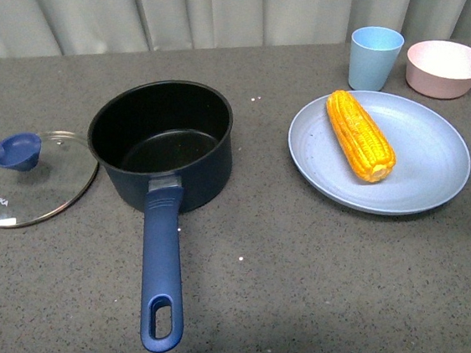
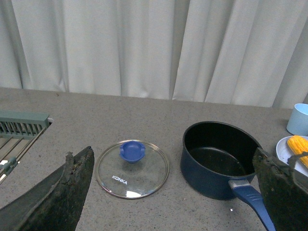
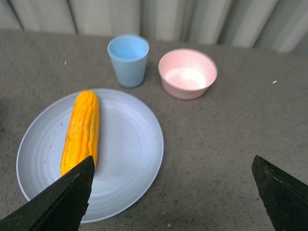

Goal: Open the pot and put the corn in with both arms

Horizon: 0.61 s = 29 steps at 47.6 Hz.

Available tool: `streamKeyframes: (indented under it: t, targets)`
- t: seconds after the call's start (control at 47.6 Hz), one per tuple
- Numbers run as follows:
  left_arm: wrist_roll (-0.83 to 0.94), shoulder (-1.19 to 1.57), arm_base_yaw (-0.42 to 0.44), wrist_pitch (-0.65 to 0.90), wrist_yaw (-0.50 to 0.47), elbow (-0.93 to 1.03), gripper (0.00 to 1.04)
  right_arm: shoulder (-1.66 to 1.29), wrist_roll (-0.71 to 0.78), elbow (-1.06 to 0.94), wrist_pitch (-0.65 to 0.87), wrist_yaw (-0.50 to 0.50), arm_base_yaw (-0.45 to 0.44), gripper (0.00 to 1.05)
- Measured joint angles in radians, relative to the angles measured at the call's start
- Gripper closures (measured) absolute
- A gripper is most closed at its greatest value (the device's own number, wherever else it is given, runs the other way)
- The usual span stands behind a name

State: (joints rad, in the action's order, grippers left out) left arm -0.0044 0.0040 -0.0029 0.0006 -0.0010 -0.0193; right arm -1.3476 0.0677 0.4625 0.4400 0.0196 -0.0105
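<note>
The corn will fit in whole, lying down, when I lower it, because the pot's wide, empty opening leads to a deep inside.
The dark navy pot stands open on the grey table, its blue handle pointing toward me; it also shows in the left wrist view. Its glass lid with a blue knob lies flat to its left, also in the left wrist view. The corn lies on a blue plate; it also shows in the right wrist view. My left gripper is open and empty, above and short of lid and pot. My right gripper is open and empty, beside the plate. Neither arm shows in the front view.
A light blue cup and a pink bowl stand behind the plate; both show in the right wrist view, the cup and the bowl. A green rack sits at the table's left. White curtains hang behind.
</note>
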Motion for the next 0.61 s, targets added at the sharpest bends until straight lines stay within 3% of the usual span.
streamKeyframes:
  t: [0.294,0.61]
  targets:
    - [0.000,0.000,0.000,0.000,0.001,0.000,0.06,-0.332,-0.024,0.282,-0.217,0.052,0.077,0.09]
    - [0.000,0.000,0.000,0.000,0.000,0.000,0.06,-0.595,-0.113,0.508,-0.342,0.073,0.109,0.09]
